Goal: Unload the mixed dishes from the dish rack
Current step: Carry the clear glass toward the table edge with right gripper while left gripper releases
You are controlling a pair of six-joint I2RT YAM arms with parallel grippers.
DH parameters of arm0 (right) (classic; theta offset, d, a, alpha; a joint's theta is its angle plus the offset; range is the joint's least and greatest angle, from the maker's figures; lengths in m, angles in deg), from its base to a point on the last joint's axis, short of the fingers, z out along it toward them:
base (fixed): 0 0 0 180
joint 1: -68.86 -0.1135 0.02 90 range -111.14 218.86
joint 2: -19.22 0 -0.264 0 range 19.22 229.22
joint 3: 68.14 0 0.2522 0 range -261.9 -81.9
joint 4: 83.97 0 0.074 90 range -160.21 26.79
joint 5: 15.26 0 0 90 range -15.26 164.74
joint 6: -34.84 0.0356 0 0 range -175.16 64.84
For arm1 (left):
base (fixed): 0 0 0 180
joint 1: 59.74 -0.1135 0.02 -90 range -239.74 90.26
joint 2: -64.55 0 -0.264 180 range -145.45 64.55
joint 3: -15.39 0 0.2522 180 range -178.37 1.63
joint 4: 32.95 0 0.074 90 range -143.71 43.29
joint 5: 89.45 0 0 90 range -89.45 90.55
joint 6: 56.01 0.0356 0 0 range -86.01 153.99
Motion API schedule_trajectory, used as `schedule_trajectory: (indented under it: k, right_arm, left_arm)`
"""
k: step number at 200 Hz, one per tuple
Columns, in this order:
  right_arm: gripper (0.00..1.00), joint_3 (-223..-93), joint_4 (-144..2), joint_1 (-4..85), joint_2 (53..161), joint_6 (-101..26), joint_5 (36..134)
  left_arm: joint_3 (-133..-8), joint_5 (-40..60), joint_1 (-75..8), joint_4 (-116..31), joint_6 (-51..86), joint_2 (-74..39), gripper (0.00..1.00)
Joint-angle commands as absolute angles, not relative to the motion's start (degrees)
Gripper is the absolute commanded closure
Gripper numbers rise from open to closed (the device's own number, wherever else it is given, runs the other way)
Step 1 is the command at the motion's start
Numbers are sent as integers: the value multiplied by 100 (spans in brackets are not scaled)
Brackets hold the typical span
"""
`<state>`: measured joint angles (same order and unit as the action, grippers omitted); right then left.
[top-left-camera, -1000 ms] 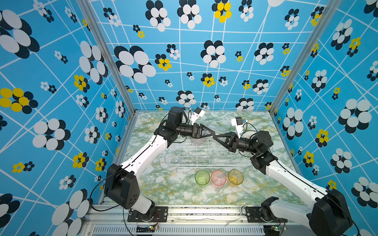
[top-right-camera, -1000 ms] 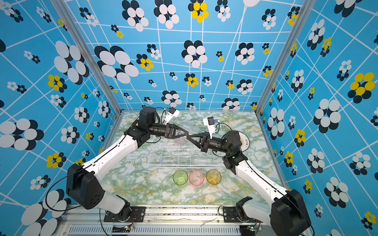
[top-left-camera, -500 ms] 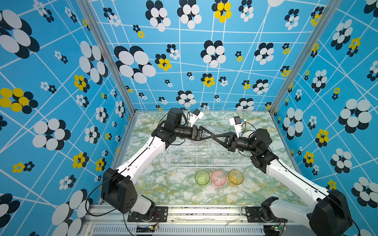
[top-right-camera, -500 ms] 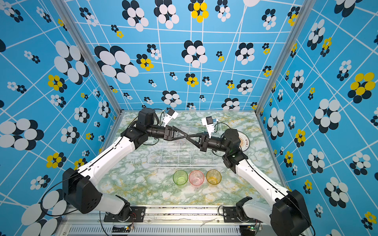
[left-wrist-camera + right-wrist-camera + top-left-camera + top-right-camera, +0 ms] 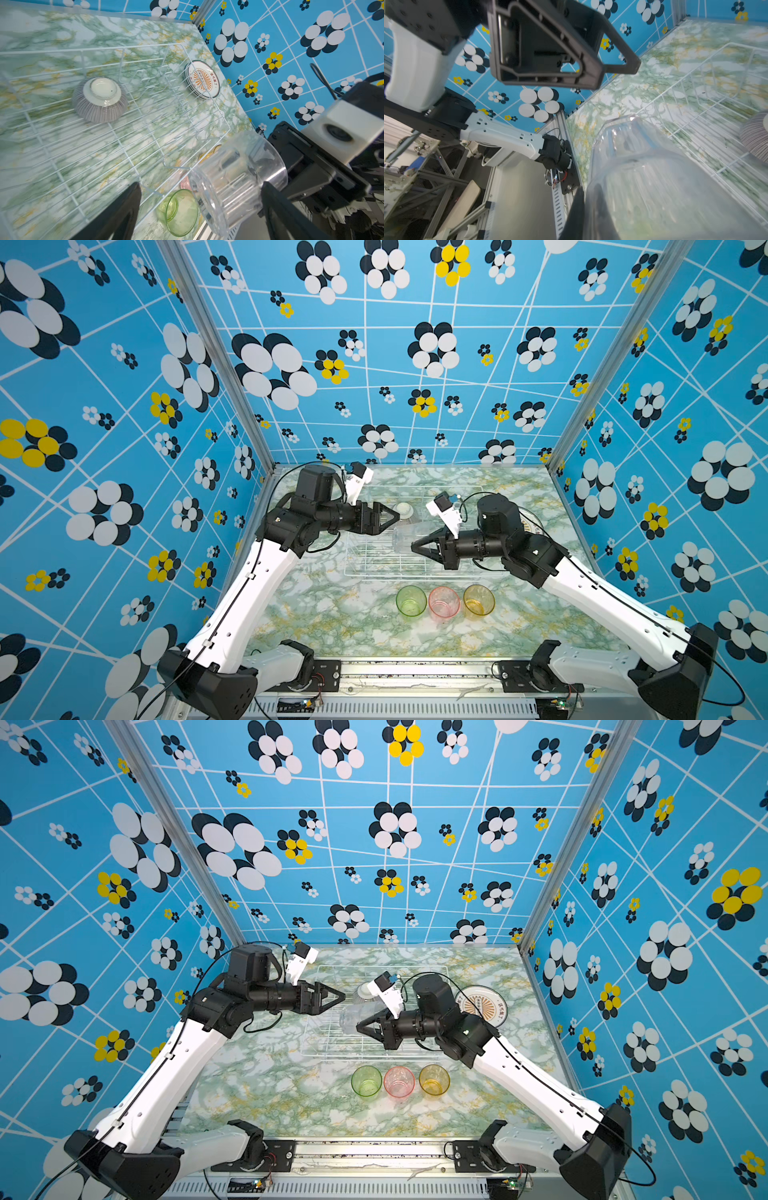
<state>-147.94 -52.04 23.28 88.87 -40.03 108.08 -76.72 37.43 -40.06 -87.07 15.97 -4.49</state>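
My right gripper is holding the clear tumbler's rim and leaves its base free, so I should keep turning the base down until it stands next to the green tumbler.
My right gripper is shut on the rim of a clear tumbler, which lies sideways above the white wire dish rack. My left gripper stands open, just back from the tumbler and holding nothing. A striped ribbed bowl sits upside down in the rack. Stacked orange sunburst plates rest on the table right of the rack.
Green, pink and amber tumblers stand in a row on the marble table, in front of the rack. Patterned blue walls close in the left, back and right sides.
The left gripper opened, let go of the clear tumbler and drew back to the left. The right gripper kept the tumbler and carried it slightly toward the front.
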Motion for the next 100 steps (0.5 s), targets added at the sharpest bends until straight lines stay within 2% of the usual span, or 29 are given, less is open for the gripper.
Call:
schedule_trajectory:
  k: [1,56,100]
  right_arm:
    - [100,-15223,-4022,1912,9154,-4745,9941]
    - [100,-16432,-2845,816,10258,-5304,8916]
    - [100,-17091,-2275,410,11137,-5485,8477]
  left_arm:
    - [-7400,3390,-4191,-9152,1887,-314,9]
    - [-6997,3570,-4416,-8864,1907,-104,10]
    - [-6663,3025,-4427,-8680,2045,287,11]
